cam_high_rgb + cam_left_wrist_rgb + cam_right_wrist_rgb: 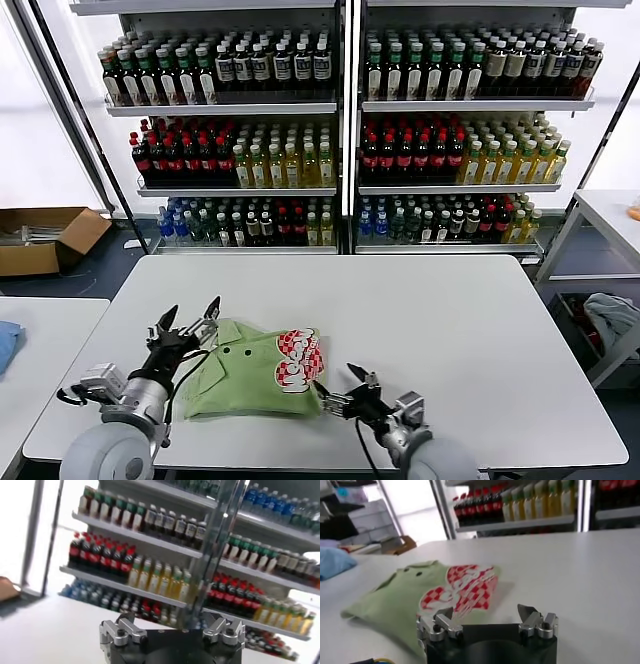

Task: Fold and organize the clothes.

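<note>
The polo shirt [245,372] is at my left gripper's end of the table, so my right gripper should pinch the logo edge [313,374] and pull the shirt to the middle of the table.
A folded light green polo shirt [250,372] lies near the white table's front left, collar and buttons to the left, red-and-white checked logo [300,360] to the right. My left gripper [188,317] hovers open just off the shirt's collar corner, fingers pointing up and away, holding nothing. My right gripper [338,383] is open at the shirt's front right corner, close to the cloth, with nothing between its fingers. The right wrist view shows the shirt [410,597] spread beyond the open right gripper [485,613]. The left wrist view looks over the open left gripper [170,626] at shelves, not the shirt.
The white table [450,340] stretches right and back of the shirt. Shelves of bottles [340,140] stand behind it. A cardboard box [45,238] sits on the floor at left, a side table with blue cloth [6,345] at far left, a cart with cloth [612,315] at right.
</note>
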Available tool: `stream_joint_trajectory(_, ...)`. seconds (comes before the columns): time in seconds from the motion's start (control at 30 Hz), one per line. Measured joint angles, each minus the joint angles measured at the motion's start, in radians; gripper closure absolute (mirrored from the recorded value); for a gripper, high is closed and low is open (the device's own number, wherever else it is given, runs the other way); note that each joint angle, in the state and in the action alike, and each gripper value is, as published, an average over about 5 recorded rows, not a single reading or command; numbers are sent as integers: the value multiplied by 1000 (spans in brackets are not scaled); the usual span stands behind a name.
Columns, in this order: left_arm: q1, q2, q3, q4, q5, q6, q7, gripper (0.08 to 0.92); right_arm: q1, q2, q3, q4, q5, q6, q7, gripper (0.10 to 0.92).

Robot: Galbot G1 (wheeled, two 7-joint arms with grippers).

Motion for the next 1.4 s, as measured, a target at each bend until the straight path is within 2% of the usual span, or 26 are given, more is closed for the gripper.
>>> stream_joint_trajectory(0.07,9,0,-21,-1,21,-4,13,177,39,9,-37,-28,5,-20,9,261)
stream_joint_trajectory(0.4,27,-4,-77,-8,62,-13,41,177,175,29,-139,-94,39,-85,31,553)
stream_joint_trajectory(0.8,38,-3,-103,-3,65,-18,53,177,178,-19,-122,-64,26,-118,-16,880)
stream_joint_trajectory(1.23,27,-20,-86,2,63,-11,52,177,28,-237,97,40,-25,-117,-124,901)
stream_joint_trajectory(1.33,26,-24,-82,2,60,-8,50,177,-7,-266,149,58,-34,-107,-131,871)
stream_joint_trajectory(1.4,28,-26,-82,1,57,-7,50,177,-29,-278,180,73,-41,-99,-132,819)
